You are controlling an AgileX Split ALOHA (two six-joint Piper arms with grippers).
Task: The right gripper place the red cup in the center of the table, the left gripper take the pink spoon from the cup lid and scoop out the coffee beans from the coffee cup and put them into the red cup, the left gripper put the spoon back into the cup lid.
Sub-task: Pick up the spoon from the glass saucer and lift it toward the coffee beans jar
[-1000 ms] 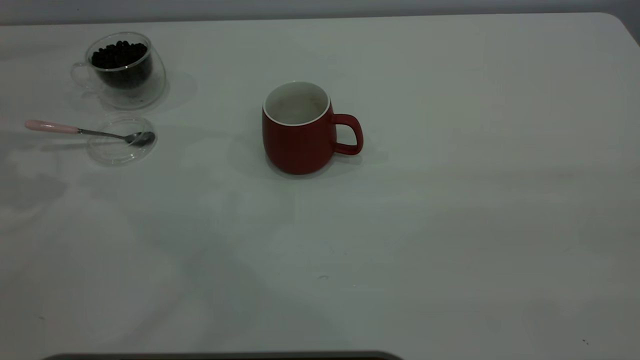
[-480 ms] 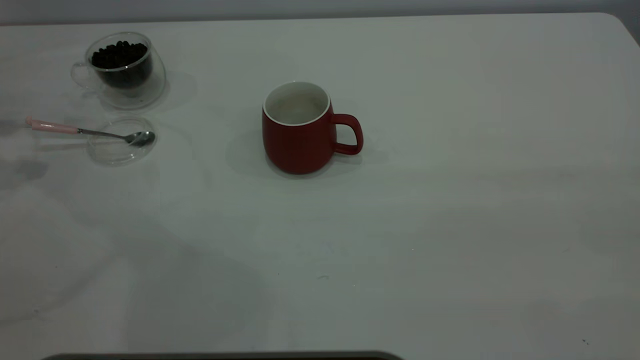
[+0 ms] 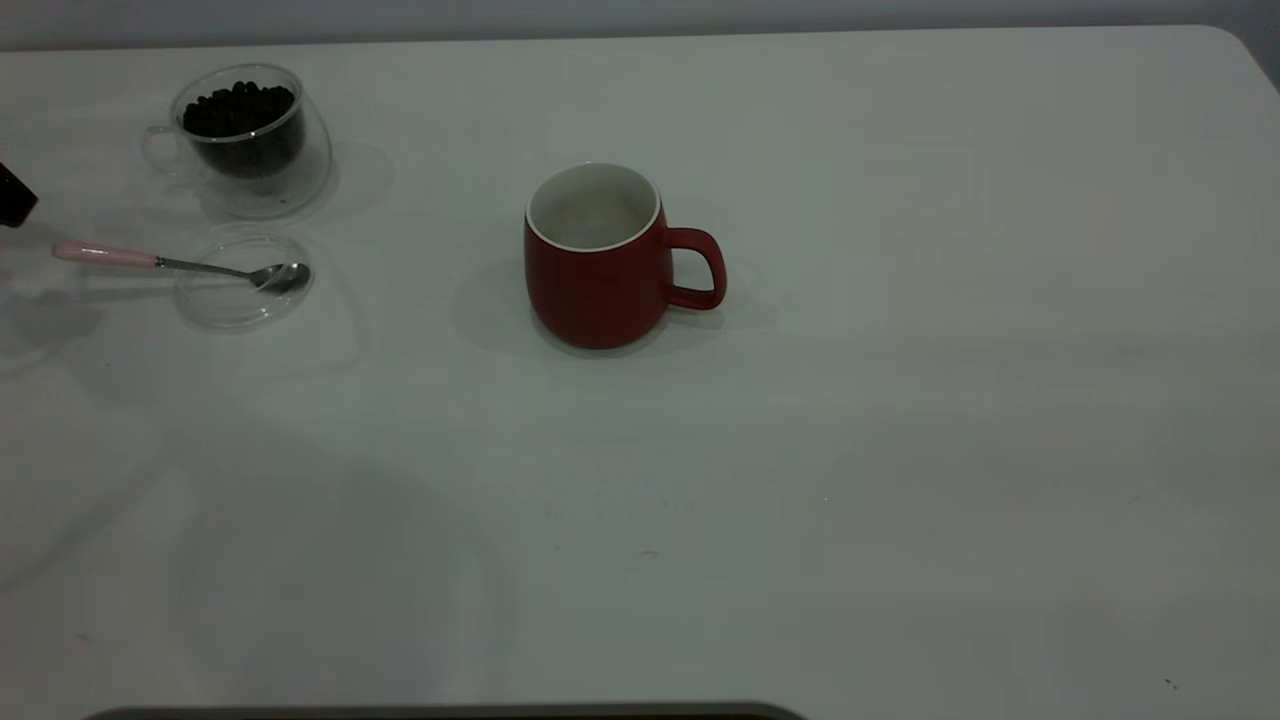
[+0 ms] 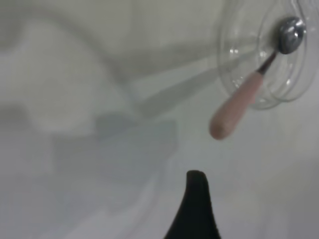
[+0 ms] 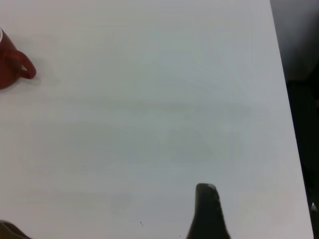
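Observation:
The pink spoon's bowl (image 3: 282, 278) is small next to the coffee cup, so the spoon (image 3: 180, 263) will pick up only a few coffee beans when the robot scoops.
The red cup (image 3: 600, 265) stands upright in the middle of the table (image 3: 900, 400), handle to the right; it also shows far off in the right wrist view (image 5: 12, 69). The coffee cup (image 3: 250, 140) with coffee beans (image 3: 238, 108) stands at the far left. The cup lid (image 3: 240, 282) lies in front of it. The pink spoon (image 3: 170, 262) rests with its bowl in the lid and its handle sticking out left. My left gripper (image 3: 12, 195) is just past the handle's end, above the table, open and empty. Only one of its fingers (image 4: 195, 209) shows, short of the spoon handle (image 4: 234, 107).
My right gripper hangs over bare table near the right edge, well away from the red cup, with one of its fingers (image 5: 207, 211) in view and nothing held. A dark strip (image 3: 450, 712) runs along the front edge.
The left gripper's black tip has come into the exterior view at the left edge, near the spoon handle. Shadows on the table have drifted left. The cups, lid and spoon have not moved.

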